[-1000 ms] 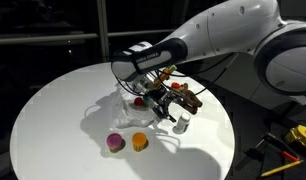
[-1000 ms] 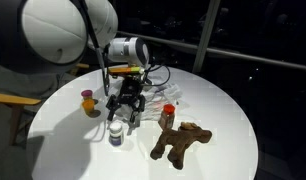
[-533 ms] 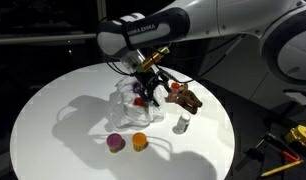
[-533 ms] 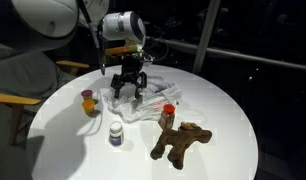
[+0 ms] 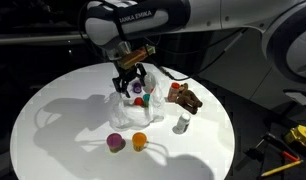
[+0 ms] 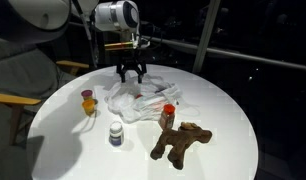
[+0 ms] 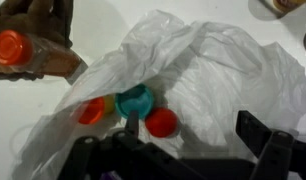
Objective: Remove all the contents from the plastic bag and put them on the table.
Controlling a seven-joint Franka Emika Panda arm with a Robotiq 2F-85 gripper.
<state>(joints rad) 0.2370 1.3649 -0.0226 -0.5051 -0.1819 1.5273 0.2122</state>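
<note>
The wrinkly film (image 5: pixel 156 110) spreads open around the top of the red piece (image 5: pixel 139 101). The red piece should come loose and leave the plastic bag behind when I lift it.
The wrinkly plastic bag (image 5: pixel 121 104) (image 6: pixel 143 100) (image 7: pixel 218 65) lies on the white table (image 5: pixel 53 135) (image 6: pixel 228 105). My gripper (image 5: pixel 130 82) (image 6: pixel 130 73) (image 7: pixel 191 125) hangs open just above it, holding nothing. Inside the bag's mouth sit a teal cup (image 7: pixel 134 100), a red piece (image 7: pixel 161 122) and an orange-red piece (image 7: pixel 91 110). Out on the table are a purple piece (image 5: pixel 115 142), an orange piece (image 5: pixel 140 141), a small white bottle (image 5: pixel 181 123) (image 6: pixel 116 133) and the brown toy figure (image 5: pixel 185 98) (image 6: pixel 181 142) (image 7: pixel 38 20). A red-capped item (image 6: pixel 168 113) (image 7: pixel 11 47) stands by the toy.
The round table's edge (image 5: pixel 208 160) runs close to the bottle and the toy. The purple and orange pieces (image 6: pixel 89 100) stand near the rim in an exterior view. Yellow tools (image 5: pixel 293 135) lie off the table. The surroundings are dark.
My gripper has lifted away from the white bottle, which stays standing on the table. It has swung back over the bag, still open.
</note>
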